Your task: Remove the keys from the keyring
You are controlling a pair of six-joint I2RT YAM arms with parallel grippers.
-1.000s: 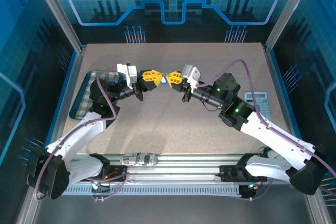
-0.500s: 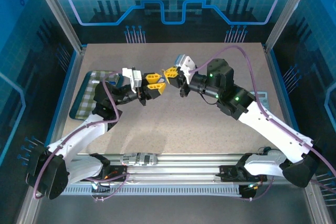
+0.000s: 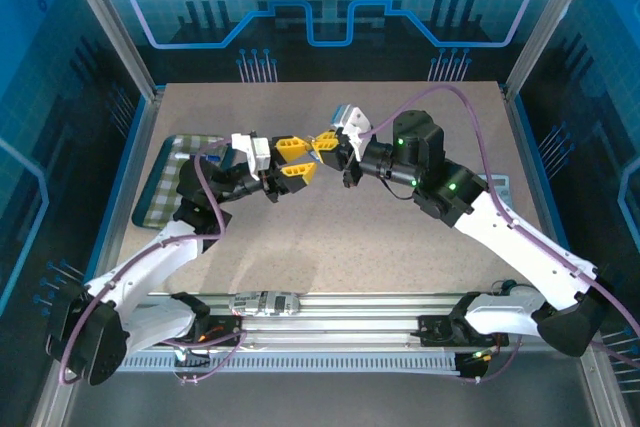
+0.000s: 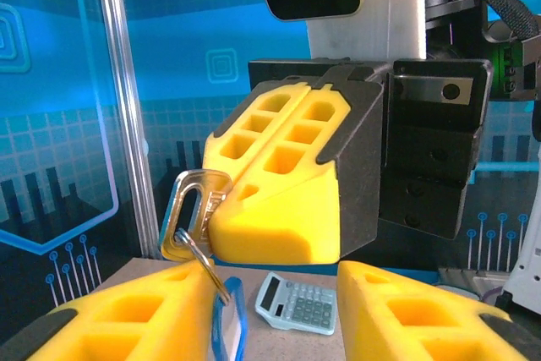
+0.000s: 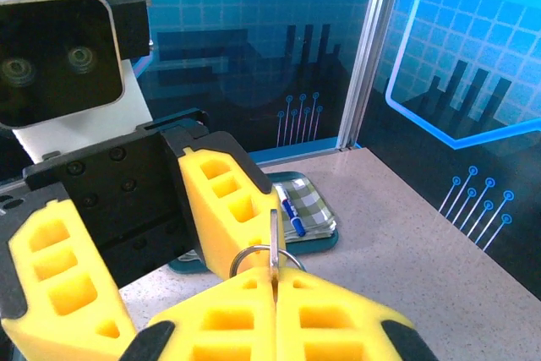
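Note:
The robot's open left gripper has the keyring (image 4: 196, 251) hanging over the end of one finger, so it should shift and tilt to center its fingers around the keyring's lower end (image 4: 223, 295) before it closes.
My right gripper (image 5: 275, 281) is shut on a silver key (image 4: 191, 207), its blade pinched edge-on between the yellow pads (image 5: 228, 319). The thin grey keyring (image 4: 203, 261) hangs through the key's slotted head, and a blue-framed tag (image 4: 228, 323) dangles from the ring. The ring (image 5: 254, 253) also shows just above my right fingertips. My left gripper (image 4: 270, 285) stands open, one finger (image 4: 110, 314) right under the ring and the other (image 4: 423, 310) well apart. In the top view, the left gripper (image 3: 299, 159) sits beside the right gripper (image 3: 323, 143) above mid-table.
A teal tray (image 5: 325, 243) holds a checked cloth and a blue pen (image 5: 292, 214) at the table's left. A calculator (image 4: 297, 302) lies on the table (image 3: 330, 237) at the right. Metal frame posts (image 5: 362, 57) and blue walls enclose the workspace.
The grippers met around the key set a second ago. Since then the left gripper has opened and dropped back slightly, while the right gripper swung up and towards the far side with the key.

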